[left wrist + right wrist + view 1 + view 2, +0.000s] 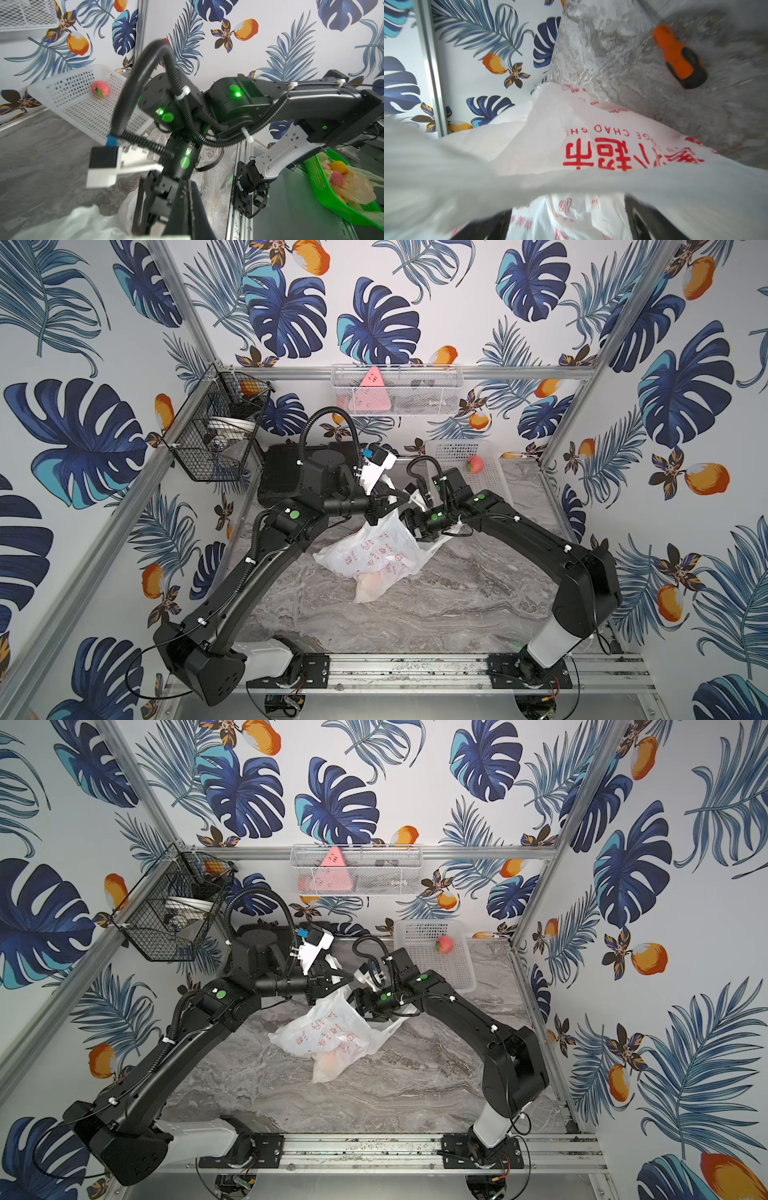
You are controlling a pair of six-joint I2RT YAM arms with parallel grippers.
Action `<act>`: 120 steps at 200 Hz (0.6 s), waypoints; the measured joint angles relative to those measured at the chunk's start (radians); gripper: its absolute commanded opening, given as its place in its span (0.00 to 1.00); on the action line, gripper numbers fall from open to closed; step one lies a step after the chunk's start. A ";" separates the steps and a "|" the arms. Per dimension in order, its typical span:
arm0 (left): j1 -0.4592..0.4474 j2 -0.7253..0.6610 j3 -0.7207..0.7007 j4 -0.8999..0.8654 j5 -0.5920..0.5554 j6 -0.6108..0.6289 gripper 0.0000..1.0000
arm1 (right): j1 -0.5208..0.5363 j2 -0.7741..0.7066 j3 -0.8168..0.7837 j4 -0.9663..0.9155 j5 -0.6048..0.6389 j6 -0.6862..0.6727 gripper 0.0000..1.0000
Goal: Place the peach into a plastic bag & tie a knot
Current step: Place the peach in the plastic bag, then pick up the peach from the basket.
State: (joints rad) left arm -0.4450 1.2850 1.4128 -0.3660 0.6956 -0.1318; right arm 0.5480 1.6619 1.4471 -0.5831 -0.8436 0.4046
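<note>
My left gripper is holding up the plastic bag's top (pixel 389 525). My open right gripper should carry on going to the peach (pixel 475 464) that lies free in the white basket, and then close.
The plastic bag (pixel 374 556) (pixel 328 1036), thin white with red print, lies mid-table with its top pulled up toward both grippers. A peach (pixel 371 584) (pixel 330 1063) shows as an orange blur through the bag's lower end. My left gripper (pixel 401 498) (pixel 347 978) (pixel 188 185) is shut, and the bag's upper part rises to it. My right gripper (pixel 409 526) (pixel 363 1006) (pixel 571 220) is open just right of it. Its fingers stand wide with bag plastic (pixel 591 128) loose between them. No knot is in view.
A white perforated basket (pixel 490 477) at the back right holds another peach (pixel 475 463) (pixel 101 89). A black wire basket (pixel 208 439) and a white mesh basket (pixel 395 393) hang on the walls. An orange-and-black handle (pixel 679 56) lies on the marble. A green basket (pixel 324 193) sits beyond the front rail.
</note>
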 measured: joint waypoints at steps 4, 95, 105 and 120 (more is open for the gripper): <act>0.000 0.000 0.000 0.003 -0.005 0.000 0.00 | -0.016 -0.007 0.008 -0.004 0.000 -0.003 0.83; 0.008 0.053 -0.013 0.011 -0.178 -0.040 0.00 | -0.359 0.206 0.213 0.000 0.555 0.153 0.82; 0.007 0.055 -0.018 0.015 -0.174 -0.051 0.00 | -0.359 0.293 0.286 -0.003 0.674 0.155 0.83; 0.007 0.055 -0.029 0.026 -0.167 -0.052 0.00 | -0.362 0.411 0.388 -0.007 0.825 0.151 0.84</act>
State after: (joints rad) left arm -0.4381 1.3399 1.3838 -0.3405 0.5289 -0.1841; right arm 0.1864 2.0727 1.8351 -0.5900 -0.0189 0.5560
